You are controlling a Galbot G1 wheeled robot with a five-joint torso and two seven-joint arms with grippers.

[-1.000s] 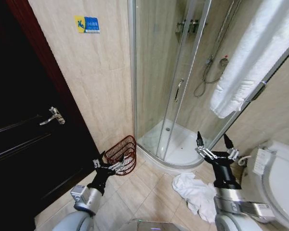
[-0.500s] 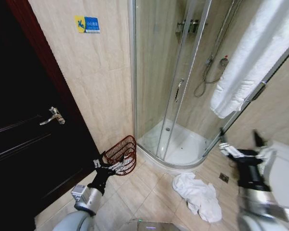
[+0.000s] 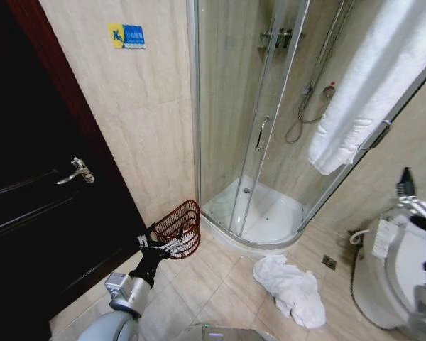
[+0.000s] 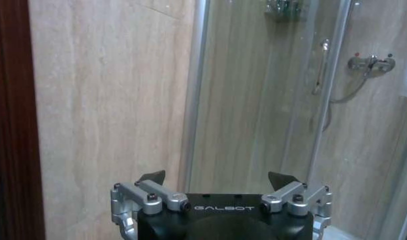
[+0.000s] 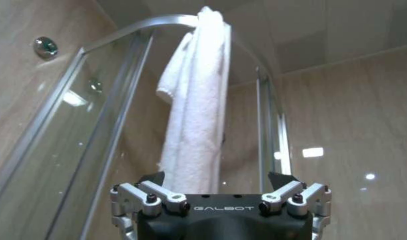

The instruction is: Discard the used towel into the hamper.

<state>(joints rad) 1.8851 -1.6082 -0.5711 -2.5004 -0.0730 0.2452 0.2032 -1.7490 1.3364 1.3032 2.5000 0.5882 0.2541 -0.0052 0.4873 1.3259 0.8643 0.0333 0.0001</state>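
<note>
The long white towel [image 3: 373, 89] will slide free and dangle in long folds when the robot pulls it, because it hangs loosely draped over the top rail [image 5: 209, 19].
The used towel [image 3: 291, 288] lies crumpled and white on the floor tiles in front of the shower. The hamper [image 3: 182, 226], a reddish-brown wire basket, stands against the wall by the shower's left edge. My left gripper [image 3: 162, 244] hangs just in front of the hamper, open and holding nothing; the left wrist view shows its fingers spread wide [image 4: 217, 179] against the wall and the glass. My right gripper [image 3: 420, 204] is at the far right, over the toilet and well right of the towel. It is open and empty [image 5: 217, 178], pointing up at a hanging towel.
A glass shower enclosure [image 3: 263, 128] fills the corner, with a clean white towel [image 3: 369, 85] draped over its top rail. A dark door [image 3: 35, 199] stands on the left. The toilet [image 3: 387, 277] sits at the right. Bare tiles [image 3: 209, 288] lie between hamper and towel.
My right arm has swung to the right, from just above the floor towel to the picture's right edge over the toilet. The left arm, the hamper and the towel have stayed put.
</note>
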